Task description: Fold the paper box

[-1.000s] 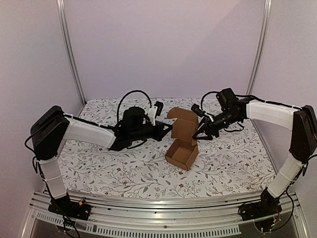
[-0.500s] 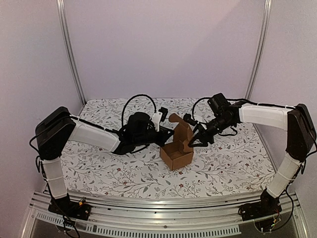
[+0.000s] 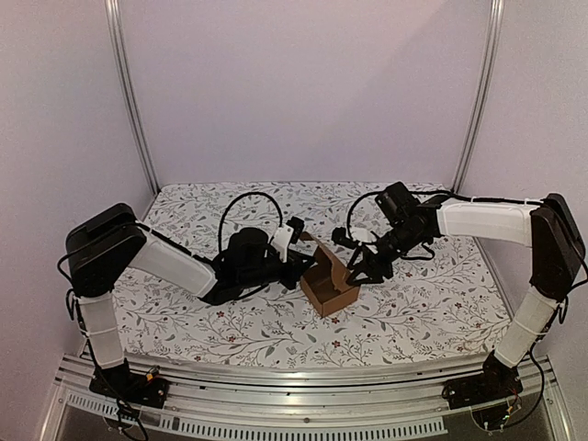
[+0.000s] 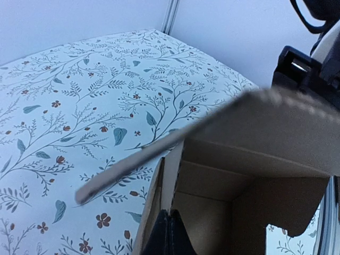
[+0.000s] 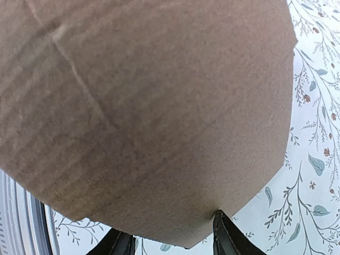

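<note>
My left gripper should keep its hold on the box's side's edge until the lid comes near the box's opening, as my right gripper's fingers lie against the lid's outer side.
The brown paper box stands open-topped on the flowered cloth at mid-table, its lid flap tilted low over the opening. My left gripper is at the box's left wall. In the left wrist view it is shut on that wall's edge, and the box's inside and the lid above show. My right gripper is at the box's right side. In the right wrist view it is open, its fingertips against the lid's outer face.
The flowered cloth covers the table. Pale walls with metal posts close the back and sides. An aluminium rail runs along the near edge. The right arm's black wrist shows beyond the lid.
The lid, upright one second ago, has come down over the box. My right gripper moved left and down with it. My left gripper moved in to the left wall, and the box shifted slightly left.
</note>
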Robot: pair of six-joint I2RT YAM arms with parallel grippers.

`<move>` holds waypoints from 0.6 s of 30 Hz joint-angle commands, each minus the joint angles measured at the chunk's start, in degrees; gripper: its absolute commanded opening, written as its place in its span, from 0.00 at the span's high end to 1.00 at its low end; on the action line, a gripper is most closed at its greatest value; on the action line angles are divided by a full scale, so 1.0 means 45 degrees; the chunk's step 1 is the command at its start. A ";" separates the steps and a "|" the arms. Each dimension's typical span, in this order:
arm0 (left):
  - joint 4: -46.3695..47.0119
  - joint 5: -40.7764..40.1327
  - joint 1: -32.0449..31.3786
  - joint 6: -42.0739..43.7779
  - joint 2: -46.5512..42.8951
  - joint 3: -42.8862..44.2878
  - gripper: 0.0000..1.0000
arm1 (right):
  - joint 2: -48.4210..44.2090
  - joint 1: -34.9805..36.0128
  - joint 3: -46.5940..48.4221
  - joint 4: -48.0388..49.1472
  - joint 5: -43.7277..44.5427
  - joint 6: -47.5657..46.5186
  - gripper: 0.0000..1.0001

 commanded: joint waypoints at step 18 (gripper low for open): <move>0.4074 -0.0702 -0.0248 0.0258 0.0377 -0.2567 0.98 | -0.1127 0.1862 -0.0006 -0.1244 0.1496 -0.1931 0.41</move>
